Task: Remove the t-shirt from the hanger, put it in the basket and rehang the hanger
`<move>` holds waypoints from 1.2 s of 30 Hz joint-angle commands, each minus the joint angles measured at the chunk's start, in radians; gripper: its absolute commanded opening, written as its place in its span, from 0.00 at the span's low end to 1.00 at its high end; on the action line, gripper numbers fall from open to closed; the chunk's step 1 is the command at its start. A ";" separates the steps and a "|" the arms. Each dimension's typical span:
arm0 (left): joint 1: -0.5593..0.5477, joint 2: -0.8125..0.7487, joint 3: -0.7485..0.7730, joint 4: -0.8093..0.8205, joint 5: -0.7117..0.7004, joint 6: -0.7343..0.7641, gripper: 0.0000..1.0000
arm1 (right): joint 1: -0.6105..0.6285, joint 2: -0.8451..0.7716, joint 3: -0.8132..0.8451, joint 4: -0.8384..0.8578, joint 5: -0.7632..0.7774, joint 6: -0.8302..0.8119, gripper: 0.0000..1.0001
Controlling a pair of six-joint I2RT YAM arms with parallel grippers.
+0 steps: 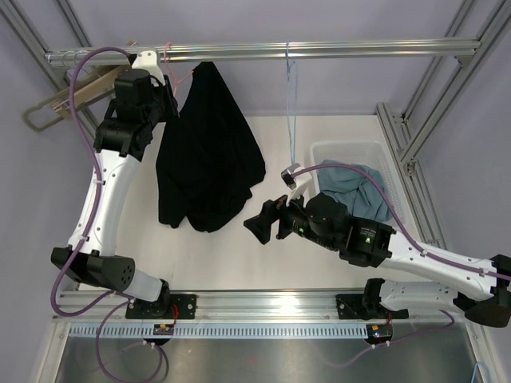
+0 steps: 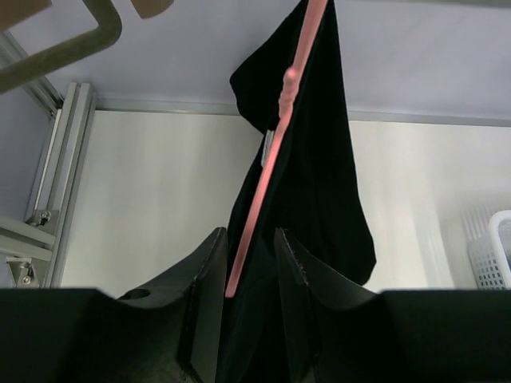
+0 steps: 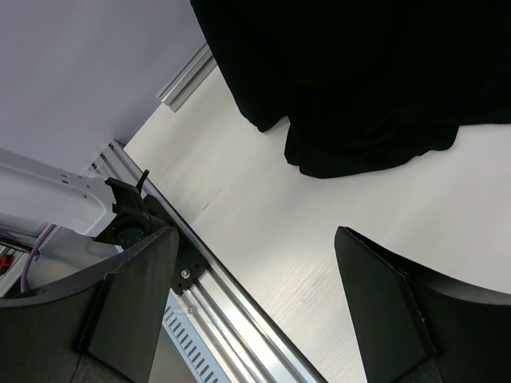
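Observation:
The black t-shirt (image 1: pixel 209 155) is hanging at a slant from the pink hanger's far arm (image 1: pixel 202 70), so I expect it to slip off freely when I pull on its hem.
A black t-shirt (image 1: pixel 211 159) hangs on a pink hanger (image 1: pixel 185 80) from the rail, its hem bunched on the table. My left gripper (image 1: pixel 172 105) is at the hanger's left shoulder. In the left wrist view the gripper (image 2: pixel 246 239) is shut narrowly on the pink hanger arm (image 2: pixel 275 144) and the black cloth (image 2: pixel 319 159) around it. My right gripper (image 1: pixel 267 223) is open and empty, low beside the shirt's lower right hem. In the right wrist view the gripper (image 3: pixel 255 233) is over bare table, with the shirt (image 3: pixel 359 80) ahead.
A white basket (image 1: pixel 319 152) holding blue cloth (image 1: pixel 363 187) stands at the right. A blue hanger, seen edge-on, hangs from the rail (image 1: pixel 319 50). A wooden hanger (image 1: pixel 72 100) hangs at the far left. The frame's aluminium rail (image 3: pixel 239 303) runs along the near edge.

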 commanded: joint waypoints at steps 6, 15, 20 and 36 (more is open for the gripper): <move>0.011 0.034 0.044 0.072 0.001 0.031 0.33 | 0.016 0.004 0.047 0.050 0.069 -0.022 0.88; 0.016 0.054 0.040 0.105 0.003 0.028 0.09 | 0.016 0.008 0.049 0.056 0.061 -0.022 0.88; 0.016 0.023 0.032 0.128 0.022 0.004 0.00 | 0.016 0.031 0.057 0.069 0.049 -0.020 0.88; 0.016 -0.219 -0.075 0.304 0.271 -0.105 0.00 | 0.039 0.140 0.121 0.121 0.057 -0.026 0.94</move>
